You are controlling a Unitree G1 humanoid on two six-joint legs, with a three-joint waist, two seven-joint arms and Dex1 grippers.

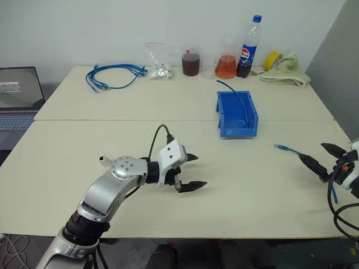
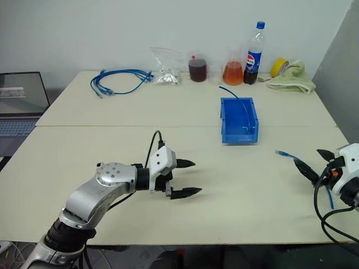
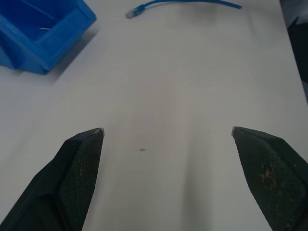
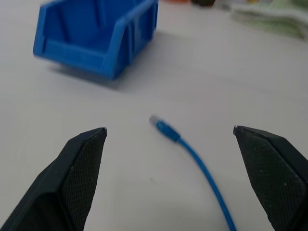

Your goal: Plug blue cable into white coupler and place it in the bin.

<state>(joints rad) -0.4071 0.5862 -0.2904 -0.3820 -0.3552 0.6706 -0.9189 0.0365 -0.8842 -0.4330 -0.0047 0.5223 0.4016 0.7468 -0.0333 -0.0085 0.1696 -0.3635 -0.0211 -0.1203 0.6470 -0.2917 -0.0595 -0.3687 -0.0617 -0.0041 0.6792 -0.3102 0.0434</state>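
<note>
My right gripper is coming down over the blue cable (image 4: 204, 168), the plug points ahead (image 1: 281, 147) and the cable runs between the open fingers. It should go on moving down and close behind the plug.
A thin blue cable (image 1: 286, 149) lies on the table at the right, its clear plug end (image 4: 159, 124) pointing toward the bin. My right gripper (image 1: 313, 151) hovers over this cable, open, with the plug between its spread fingers but untouched. The blue bin (image 1: 238, 131) stands past the table's middle; a second thin blue cable (image 1: 238, 98) rests inside it, one end rising over the far wall. My left gripper (image 1: 200, 170) is open and empty above bare table at the centre front, pointing right toward the bin (image 3: 57, 43). The white coupler is on the table, just behind my left arm.
Along the back edge sit a bundle of looped blue cables (image 1: 115, 75), a clear bag (image 1: 159, 67), a jar of dark liquid (image 1: 190, 63), an orange flask (image 1: 226, 66), a cola bottle (image 1: 249, 47), yellow tape (image 1: 273, 59) and a green cloth (image 1: 289, 70). A laptop (image 1: 19, 95) is at far left.
</note>
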